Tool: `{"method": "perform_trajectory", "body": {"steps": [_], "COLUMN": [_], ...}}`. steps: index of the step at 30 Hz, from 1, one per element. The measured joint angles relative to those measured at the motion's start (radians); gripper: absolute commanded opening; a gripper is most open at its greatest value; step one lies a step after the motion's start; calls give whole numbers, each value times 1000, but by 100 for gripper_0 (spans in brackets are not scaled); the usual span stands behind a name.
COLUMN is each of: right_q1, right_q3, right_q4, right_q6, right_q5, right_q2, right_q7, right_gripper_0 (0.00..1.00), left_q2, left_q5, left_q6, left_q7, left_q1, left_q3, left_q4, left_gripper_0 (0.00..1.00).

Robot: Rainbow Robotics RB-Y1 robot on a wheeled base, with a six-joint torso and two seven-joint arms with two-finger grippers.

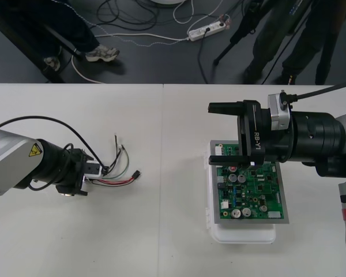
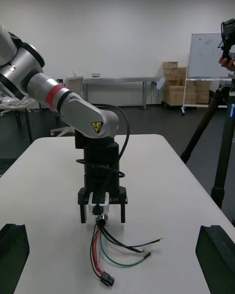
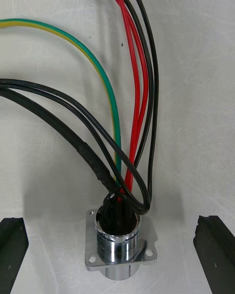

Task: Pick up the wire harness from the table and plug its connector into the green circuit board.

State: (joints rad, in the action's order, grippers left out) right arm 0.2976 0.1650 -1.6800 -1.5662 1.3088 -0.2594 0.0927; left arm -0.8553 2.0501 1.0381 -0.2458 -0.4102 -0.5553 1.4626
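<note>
The wires bend in smooth, open arcs (image 1: 127,164). I expect them to stay fanned out and keep the black plug (image 1: 136,174) up when I lift the socket.
The wire harness (image 1: 118,173) lies on the table at the left, its red, black and green wires fanned out. Its small black plug (image 1: 137,173) rests on the table at the end of the red wires, also seen as plug (image 2: 106,279). My left gripper (image 1: 95,176) is low over the harness's other end and open. The round metal socket (image 3: 120,252) stands between its two fingers (image 3: 12,245) without touching them. My right gripper (image 1: 212,133) hovers open beside the far left corner of the green circuit board (image 1: 251,193), facing the left gripper (image 2: 102,210).
The board sits on a white base (image 1: 242,234) at the right of the table. Bare table stretches between harness and board. Dark floor with cables, a power strip (image 1: 206,30) and a tripod lies beyond the far edge.
</note>
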Motion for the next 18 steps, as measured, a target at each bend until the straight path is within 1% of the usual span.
{"method": "perform_trajectory", "body": {"steps": [1, 2, 3, 18], "right_q1": [0, 0, 0, 0], "right_q3": [0, 0, 0, 0], "right_q4": [0, 0, 0, 0], "right_q6": [0, 0, 0, 0], "right_q5": [0, 0, 0, 0], "right_q2": [0, 0, 0, -2], "right_q7": [0, 0, 0, 0], "right_gripper_0": [100, 100, 100, 100], "left_q2": [0, 0, 0, 0], "left_q5": [0, 0, 0, 0], "left_q6": [0, 0, 0, -1], "left_q7": [0, 0, 0, 0], "left_q1": [0, 0, 0, 0], "left_q3": [0, 0, 0, -9], "left_q4": [0, 0, 0, 0], "left_gripper_0": [27, 2, 0, 0]}}
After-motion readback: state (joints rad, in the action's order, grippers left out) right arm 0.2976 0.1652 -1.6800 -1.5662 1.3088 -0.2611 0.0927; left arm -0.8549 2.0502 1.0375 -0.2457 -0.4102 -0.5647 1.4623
